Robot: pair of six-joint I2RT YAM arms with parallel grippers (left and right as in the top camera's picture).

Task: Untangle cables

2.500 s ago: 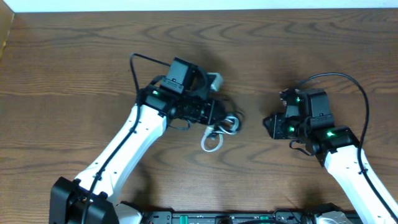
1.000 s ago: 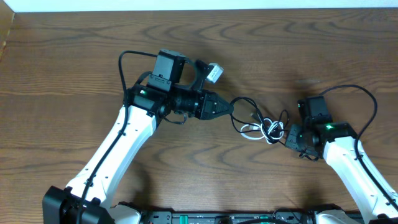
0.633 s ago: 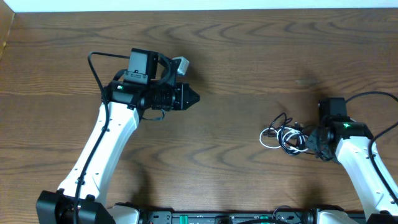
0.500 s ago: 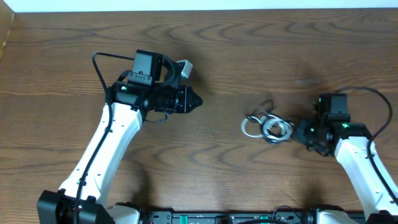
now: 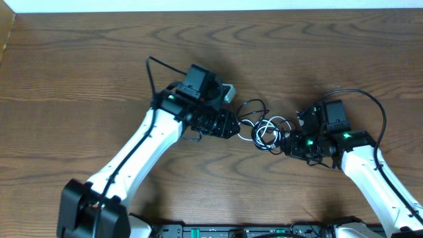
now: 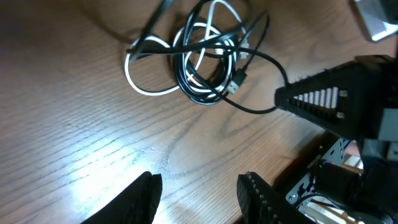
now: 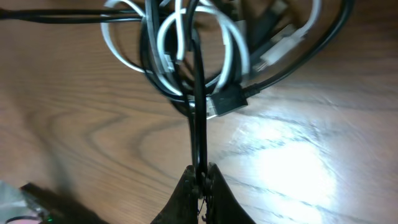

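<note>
I expect the white cable (image 6: pixel 129 74) to rise together with the black strands of cable when I lift the bundle, since white loops pass through the black coil (image 6: pixel 185 78).
The cables (image 5: pixel 264 129) lie as one tangled bundle of black and white loops on the wooden table between my two arms. My left gripper (image 5: pixel 235 125) stands just left of the bundle, open, with nothing between its fingers. In the left wrist view the cables (image 6: pixel 183 68) lie ahead of the left gripper (image 6: pixel 199 194), a clear gap of bare wood between. My right gripper (image 5: pixel 289 147) is at the bundle's right edge. In the right wrist view the right gripper (image 7: pixel 200 177) is shut on one black strand that runs up into the cables (image 7: pixel 198 118).
The right arm's ridged black finger (image 6: pixel 336 99) shows at the right of the left wrist view, close to the bundle. A thick black wire (image 5: pixel 370 99) loops off the right arm. A box edge (image 5: pixel 6 33) sits at the far left corner.
My left gripper has let go, swung away left, then come back right to the bundle and opened. The right gripper has dragged the cables left toward the table's middle.
</note>
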